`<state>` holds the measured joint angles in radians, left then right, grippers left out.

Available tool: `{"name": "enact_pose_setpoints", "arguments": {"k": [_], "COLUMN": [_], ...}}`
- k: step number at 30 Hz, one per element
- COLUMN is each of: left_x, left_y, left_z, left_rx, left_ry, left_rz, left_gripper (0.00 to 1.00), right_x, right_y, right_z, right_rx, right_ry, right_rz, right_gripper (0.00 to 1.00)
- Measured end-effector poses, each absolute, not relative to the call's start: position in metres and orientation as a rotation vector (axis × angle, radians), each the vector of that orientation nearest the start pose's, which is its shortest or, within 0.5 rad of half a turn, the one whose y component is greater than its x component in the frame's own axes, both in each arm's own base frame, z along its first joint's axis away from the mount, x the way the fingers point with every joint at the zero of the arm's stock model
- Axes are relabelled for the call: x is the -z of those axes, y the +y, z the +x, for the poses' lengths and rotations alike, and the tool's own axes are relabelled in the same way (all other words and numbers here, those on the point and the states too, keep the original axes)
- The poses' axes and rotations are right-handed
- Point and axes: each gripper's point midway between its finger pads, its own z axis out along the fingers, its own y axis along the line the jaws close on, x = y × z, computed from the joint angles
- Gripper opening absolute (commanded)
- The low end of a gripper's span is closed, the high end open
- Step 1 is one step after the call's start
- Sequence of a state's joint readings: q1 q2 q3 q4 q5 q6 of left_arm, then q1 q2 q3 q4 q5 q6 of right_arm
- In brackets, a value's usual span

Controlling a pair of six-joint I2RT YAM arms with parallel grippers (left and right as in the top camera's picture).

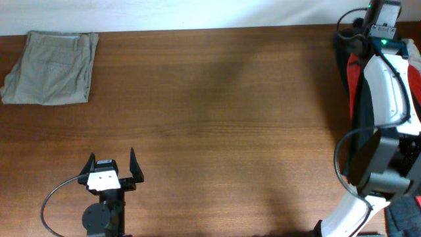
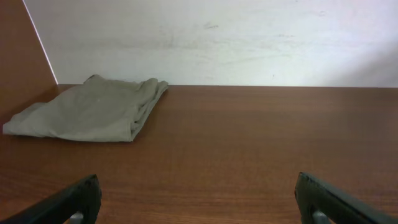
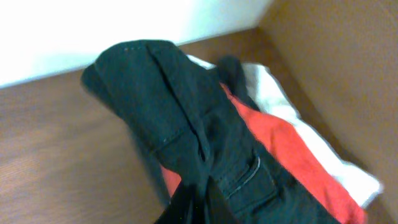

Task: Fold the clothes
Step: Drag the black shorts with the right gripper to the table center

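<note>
The table's middle (image 1: 204,115) is clear and my right gripper grips the black garment alone (image 3: 180,106), so I should keep pulling it there until it spreads out, then release.
A folded khaki garment (image 1: 49,68) lies at the table's far left corner; it also shows in the left wrist view (image 2: 93,109). My left gripper (image 1: 112,164) is open and empty near the front edge, its fingertips wide apart over bare wood (image 2: 199,199). A pile of clothes sits at the far right edge: a black garment (image 3: 168,106) on top, a red garment (image 3: 292,155) under it and a white one (image 3: 280,93) below. My right gripper (image 3: 202,199) is shut on a fold of the black garment. In the overhead view the right arm (image 1: 385,85) covers most of the pile (image 1: 343,59).
The brown wooden table (image 1: 217,118) spreads between the two arms. A white wall (image 2: 217,37) runs along the far edge. A black cable (image 1: 49,204) loops beside the left arm's base. A brown side panel (image 3: 336,68) stands right of the pile.
</note>
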<state>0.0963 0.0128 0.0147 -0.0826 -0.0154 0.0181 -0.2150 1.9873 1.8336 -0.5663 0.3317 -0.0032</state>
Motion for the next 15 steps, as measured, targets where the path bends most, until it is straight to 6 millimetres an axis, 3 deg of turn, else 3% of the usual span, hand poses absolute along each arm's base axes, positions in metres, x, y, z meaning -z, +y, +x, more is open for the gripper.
{"name": "enact_pose_setpoints", "arguments": {"k": [1, 4, 5, 7, 8, 9, 10, 12, 14, 15], "left_x": [-0.157, -0.157, -0.157, -0.157, -0.157, -0.157, -0.157, -0.157, -0.157, -0.157], "left_y": [0.026, 0.026, 0.026, 0.026, 0.026, 0.026, 0.026, 0.026, 0.026, 0.026], "left_z": [0.245, 0.245, 0.245, 0.245, 0.245, 0.245, 0.245, 0.245, 0.245, 0.245], "left_rx": [-0.100, -0.100, -0.100, -0.100, -0.100, -0.100, -0.100, -0.100, -0.100, -0.100], "left_ry": [1.651, 1.651, 1.651, 1.651, 1.651, 1.651, 1.651, 1.651, 1.651, 1.651], "left_rz": [-0.076, -0.076, -0.076, -0.077, -0.076, -0.076, -0.076, -0.077, -0.076, -0.076], "left_gripper": [0.99, 0.99, 0.99, 0.99, 0.99, 0.99, 0.99, 0.99, 0.99, 0.99], "right_x": [-0.230, -0.245, -0.241, -0.235, -0.232, -0.230, -0.221, -0.210, -0.189, -0.180], "right_y": [-0.153, -0.066, -0.014, 0.061, 0.114, 0.134, 0.197, 0.251, 0.325, 0.350], "right_z": [0.534, 0.547, 0.548, 0.543, 0.535, 0.531, 0.513, 0.495, 0.457, 0.440], "right_rx": [0.420, 0.177, 0.053, -0.097, -0.193, -0.224, -0.325, -0.396, -0.494, -0.526], "right_ry": [2.249, 2.245, 2.268, 2.296, 2.304, 2.309, 2.328, 2.343, 2.376, 2.392], "right_rz": [0.371, 0.192, 0.102, -0.013, -0.095, -0.129, -0.228, -0.311, -0.441, -0.486], "right_gripper": [0.04, 0.04, 0.04, 0.04, 0.04, 0.04, 0.04, 0.04, 0.04, 0.04]}}
